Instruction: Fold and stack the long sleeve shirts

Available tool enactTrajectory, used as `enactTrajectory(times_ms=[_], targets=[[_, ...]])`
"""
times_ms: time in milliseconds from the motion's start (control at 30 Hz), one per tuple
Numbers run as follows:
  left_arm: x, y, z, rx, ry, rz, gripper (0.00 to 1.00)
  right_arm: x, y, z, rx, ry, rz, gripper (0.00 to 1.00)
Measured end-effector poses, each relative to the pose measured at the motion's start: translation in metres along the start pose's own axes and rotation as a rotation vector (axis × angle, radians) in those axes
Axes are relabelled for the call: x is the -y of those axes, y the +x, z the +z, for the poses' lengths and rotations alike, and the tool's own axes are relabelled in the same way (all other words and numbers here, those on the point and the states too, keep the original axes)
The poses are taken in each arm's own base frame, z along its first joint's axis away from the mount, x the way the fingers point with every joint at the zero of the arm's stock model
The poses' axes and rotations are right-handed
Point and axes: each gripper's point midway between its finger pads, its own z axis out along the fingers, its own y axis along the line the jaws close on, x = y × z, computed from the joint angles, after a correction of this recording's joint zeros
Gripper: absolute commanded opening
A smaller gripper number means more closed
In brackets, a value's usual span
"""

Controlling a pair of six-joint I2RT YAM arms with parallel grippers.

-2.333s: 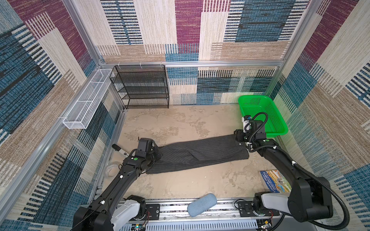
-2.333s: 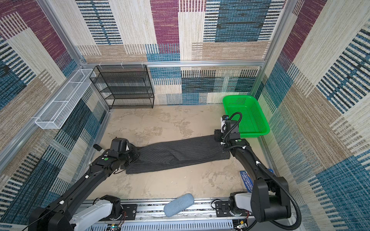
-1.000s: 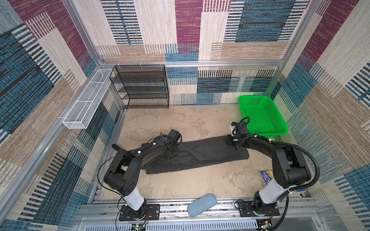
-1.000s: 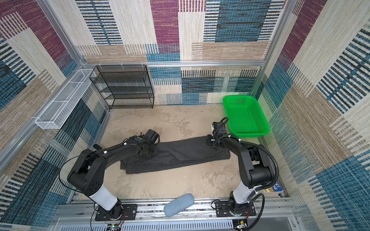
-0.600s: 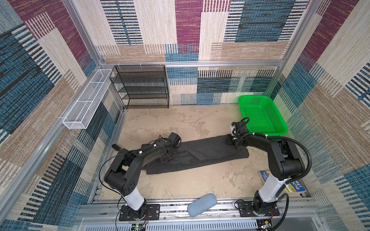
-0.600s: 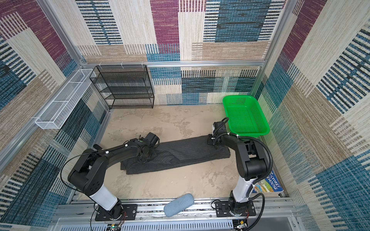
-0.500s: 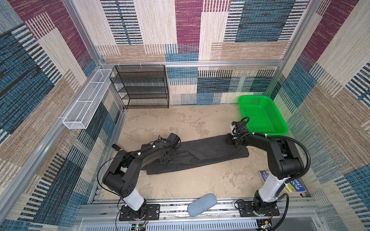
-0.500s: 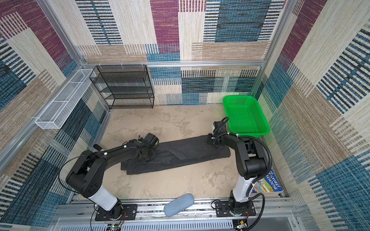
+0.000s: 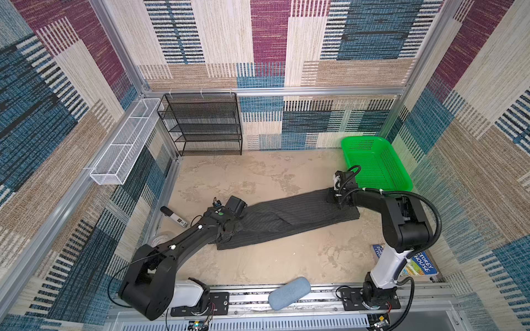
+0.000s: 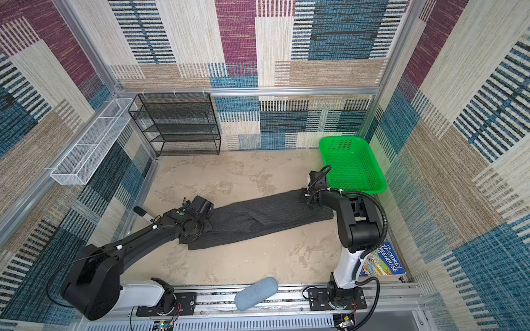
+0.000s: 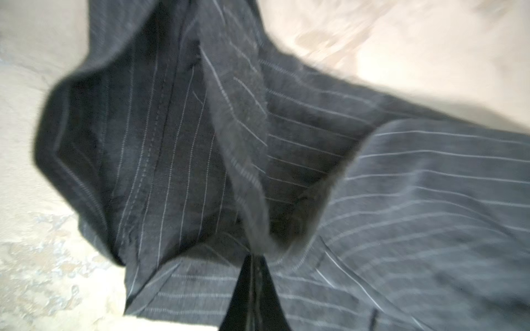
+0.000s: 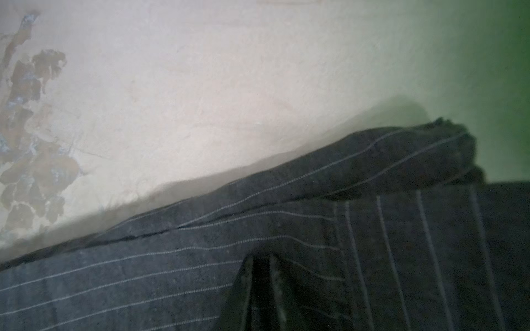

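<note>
Next, my left gripper should draw the fold it is pinching at the shirt's end further to the left, because the shirt's middle (image 9: 270, 220) is still rippled.
The long sleeve shirt (image 9: 289, 217) (image 10: 258, 217) is dark charcoal with pale pinstripes. It lies folded into a long narrow strip across the middle of the table. My left gripper (image 9: 233, 227) (image 10: 198, 229) is down on its left end. In the left wrist view this gripper (image 11: 254, 259) is shut on a raised fold of the shirt (image 11: 415, 200). My right gripper (image 9: 338, 200) (image 10: 309, 200) is at the strip's far right corner. In the right wrist view it (image 12: 261, 259) is shut on the shirt (image 12: 143, 272), with the cloth edge bunched beside it.
A green basket (image 9: 375, 163) stands at the back right, close behind the right wrist. A black wire shelf (image 9: 203, 123) is at the back, and a white wire basket (image 9: 123, 143) hangs on the left wall. A book (image 9: 415, 263), a blue-grey pad (image 9: 289, 289) and a marker (image 9: 173, 215) lie nearby.
My left gripper has come down a little at the shirt's left end and stayed shut. The right gripper has stayed at the far right corner.
</note>
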Motion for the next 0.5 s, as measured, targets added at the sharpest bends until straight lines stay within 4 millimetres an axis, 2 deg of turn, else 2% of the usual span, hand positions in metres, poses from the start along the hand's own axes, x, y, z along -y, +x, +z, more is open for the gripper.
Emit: enactTrajectory(times_ms=[133,233,333,500], targets=[[0.012,-0.009,-0.017,0.021,0.070,-0.028,0.25,0.001,0.001,-0.002,-0.009,0.004,0.009,0.15],[0.019,-0.015,-0.022,0.030,0.086,-0.032,0.26,0.001,0.001,-0.002,-0.013,0.006,0.009,0.15],[0.023,-0.016,-0.018,0.019,0.070,-0.028,0.27,0.001,0.002,-0.003,-0.013,0.006,0.009,0.15],[0.016,-0.012,-0.007,-0.003,0.006,-0.013,0.30,0.001,0.002,-0.003,-0.018,0.006,0.010,0.15]])
